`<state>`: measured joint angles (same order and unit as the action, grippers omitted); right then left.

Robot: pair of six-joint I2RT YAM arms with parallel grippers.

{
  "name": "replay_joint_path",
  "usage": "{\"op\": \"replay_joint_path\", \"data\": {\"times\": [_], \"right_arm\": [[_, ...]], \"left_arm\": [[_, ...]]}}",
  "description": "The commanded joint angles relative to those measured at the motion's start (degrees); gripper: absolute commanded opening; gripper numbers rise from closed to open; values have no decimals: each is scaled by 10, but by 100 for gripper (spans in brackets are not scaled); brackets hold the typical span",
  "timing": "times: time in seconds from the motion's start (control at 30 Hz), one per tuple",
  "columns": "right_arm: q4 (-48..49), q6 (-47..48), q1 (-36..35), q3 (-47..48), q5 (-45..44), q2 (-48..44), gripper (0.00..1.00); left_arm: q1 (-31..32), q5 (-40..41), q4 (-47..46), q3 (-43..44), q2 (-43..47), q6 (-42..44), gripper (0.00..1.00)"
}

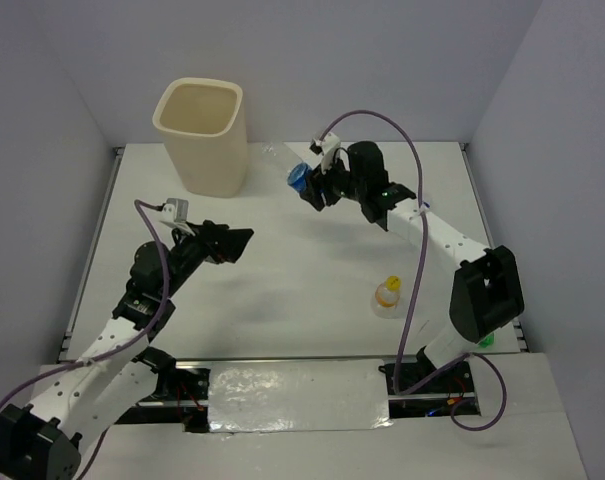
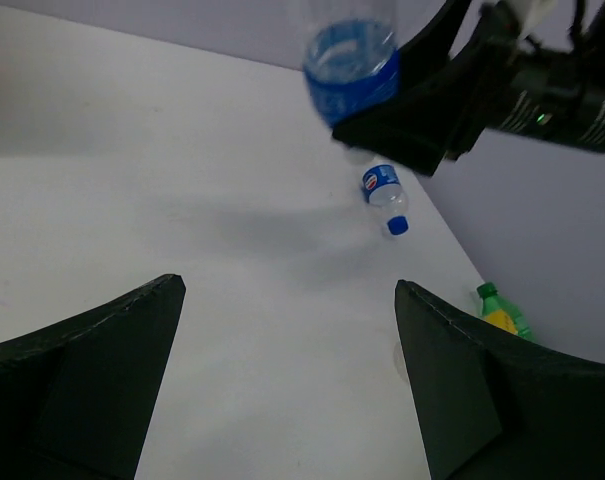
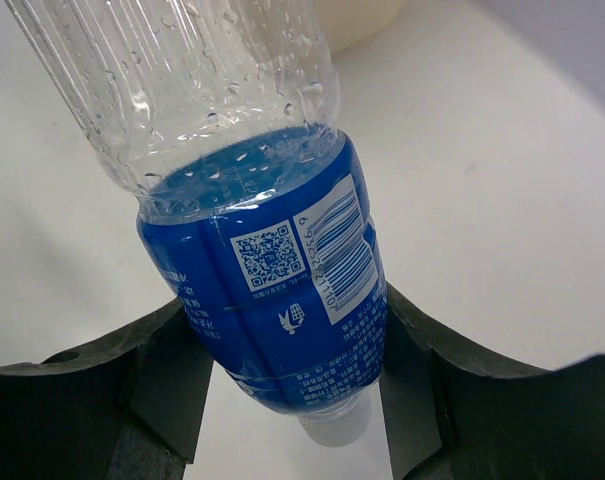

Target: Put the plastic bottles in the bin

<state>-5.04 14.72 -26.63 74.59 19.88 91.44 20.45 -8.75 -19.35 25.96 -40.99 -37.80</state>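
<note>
My gripper will let go of the clear blue-labelled bottle (image 1: 295,172) inside the bin, and the bottle should drop out of sight, because the cream bin's tall front (image 1: 207,160) hides the bin's bottom.
My right gripper (image 1: 317,185) is shut on a clear blue-labelled bottle (image 1: 298,177) and holds it above the table, right of the cream bin (image 1: 202,130). In the right wrist view the jaws (image 3: 287,360) pinch the blue label (image 3: 267,290), and the clear body points away toward the bin (image 3: 357,20). My left gripper (image 1: 237,243) is open and empty; in its own view (image 2: 287,285) it sees the held bottle (image 2: 352,65), a second blue-labelled bottle (image 2: 384,195) lying on the table, and a green-capped bottle (image 2: 502,312). A short orange-capped bottle (image 1: 388,295) stands centre right. The black-capped bottle is out of view.
The white table (image 1: 282,310) is walled by grey panels at the back and sides. The right arm (image 1: 432,235) crosses the right half of the table. Something green (image 1: 485,341) shows by the right arm's base.
</note>
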Motion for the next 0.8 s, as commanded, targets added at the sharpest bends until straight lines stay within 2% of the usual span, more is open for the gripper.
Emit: {"op": "replay_joint_path", "data": {"times": [0.0, 0.13, 0.33, 0.4, 0.77], "right_arm": [[77, -195, -22, -59, -7, -22, 22], [89, -202, -74, -113, -19, -54, 22], [125, -230, -94, -172, 24, -94, 22], [135, -231, -102, -189, 24, -110, 22], [78, -202, -141, -171, 43, -107, 27]], "left_arm": [[35, 52, -107, 31, -33, -2, 99], [64, 82, -156, 35, -77, -10, 99], [79, 86, -135, 77, -145, -1, 99], [83, 110, -135, 86, -163, -3, 99], [100, 124, -176, 113, -223, -24, 99]]}}
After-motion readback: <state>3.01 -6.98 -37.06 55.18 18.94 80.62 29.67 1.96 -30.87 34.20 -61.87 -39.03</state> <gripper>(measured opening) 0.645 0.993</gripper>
